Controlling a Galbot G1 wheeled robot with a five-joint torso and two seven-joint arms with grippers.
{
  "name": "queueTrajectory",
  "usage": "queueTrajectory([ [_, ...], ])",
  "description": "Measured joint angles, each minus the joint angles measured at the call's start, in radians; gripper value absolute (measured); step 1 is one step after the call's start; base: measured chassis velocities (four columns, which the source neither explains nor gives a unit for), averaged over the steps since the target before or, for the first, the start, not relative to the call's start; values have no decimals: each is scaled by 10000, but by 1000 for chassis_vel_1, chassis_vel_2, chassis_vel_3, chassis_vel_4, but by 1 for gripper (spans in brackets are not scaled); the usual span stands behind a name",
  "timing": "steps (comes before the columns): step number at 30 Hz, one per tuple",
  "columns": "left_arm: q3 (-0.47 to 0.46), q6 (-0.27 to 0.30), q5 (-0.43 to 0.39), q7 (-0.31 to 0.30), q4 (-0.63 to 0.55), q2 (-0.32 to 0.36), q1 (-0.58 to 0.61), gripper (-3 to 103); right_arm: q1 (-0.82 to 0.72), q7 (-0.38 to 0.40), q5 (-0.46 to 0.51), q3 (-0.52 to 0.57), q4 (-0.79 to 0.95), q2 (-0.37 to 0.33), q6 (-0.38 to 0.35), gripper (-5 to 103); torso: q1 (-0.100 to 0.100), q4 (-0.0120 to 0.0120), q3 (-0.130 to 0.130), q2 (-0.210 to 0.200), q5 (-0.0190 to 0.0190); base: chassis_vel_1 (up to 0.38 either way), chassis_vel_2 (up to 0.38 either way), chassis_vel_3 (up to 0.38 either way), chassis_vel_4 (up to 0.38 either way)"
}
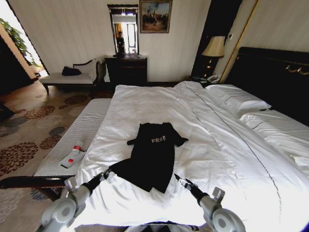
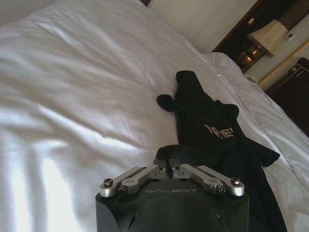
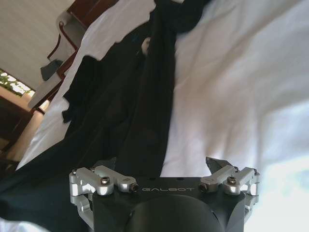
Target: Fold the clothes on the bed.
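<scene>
The black T-shirt [image 1: 153,158] will spread out flat and show the rest when the robot pulls its hem, because the white lettering breaks off at a fold.
The clothes, one black T-shirt [image 1: 152,154] with white lettering, lie crumpled near the foot of the bed [image 1: 222,159], collar towards the back wall. My left gripper [image 1: 107,173] is at the shirt's lower left corner, which is drawn out towards it. In the left wrist view that gripper [image 2: 167,155] is shut, with the shirt's [image 2: 212,125] black fabric at its tips. My right gripper [image 1: 177,178] hovers just off the lower right hem. In the right wrist view it [image 3: 159,166] stands open, one fingertip [image 3: 215,164] over the white sheet and the T-shirt [image 3: 140,96] beneath the other side.
A grey striped bench [image 1: 77,130] runs along the bed's left side, with a small white bottle [image 1: 72,156] with a red cap on it. Pillows [image 1: 241,101] and a dark headboard [image 1: 275,72] lie to the far right. A dresser [image 1: 126,70] stands against the back wall.
</scene>
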Motion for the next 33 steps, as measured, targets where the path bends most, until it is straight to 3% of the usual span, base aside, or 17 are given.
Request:
queueTrajectory([
  [8,156,7,131,-50,-41,-74,-50,1,-362,-209,-33,-726,51,346,-361,96,0,0,0,1,0,0,0,0,0],
  [9,159,10,154,-51,-61,-78,-30,1,-399,-249,-131,-842,-36,402,-367,90,0,-1,0,0,1,0,0,0,0],
  [16,258,20,331,-67,-176,-79,61,1,-263,-303,-280,-1006,-402,492,-368,86,-1,0,-1,0,2,0,0,0,0],
  [19,390,25,418,-115,-292,-27,61,1,-49,-272,-132,-1009,-553,483,-368,78,0,0,-1,0,1,0,0,0,0],
  [21,407,28,423,-126,-306,-19,55,1,-18,-260,-106,-1009,-579,484,-368,78,0,0,0,1,1,0,0,0,0],
  [24,450,52,426,-167,-359,26,21,1,68,-220,-16,-1014,-673,513,-368,61,-1,0,0,1,1,0,0,0,0],
  [27,453,55,426,-180,-367,39,18,1,73,-219,-12,-1037,-680,523,-367,56,0,0,0,0,2,0,0,0,0],
  [28,456,58,427,-191,-381,42,18,1,94,-219,-11,-1063,-690,541,-368,46,-1,0,0,1,1,0,0,0,0],
  [30,456,59,427,-196,-393,45,19,1,115,-219,-9,-1075,-697,553,-373,46,0,0,0,1,2,0,0,0,0],
  [33,454,60,427,-202,-411,55,33,1,135,-211,-8,-1088,-701,570,-381,29,-1,0,0,0,2,0,0,0,0],
])
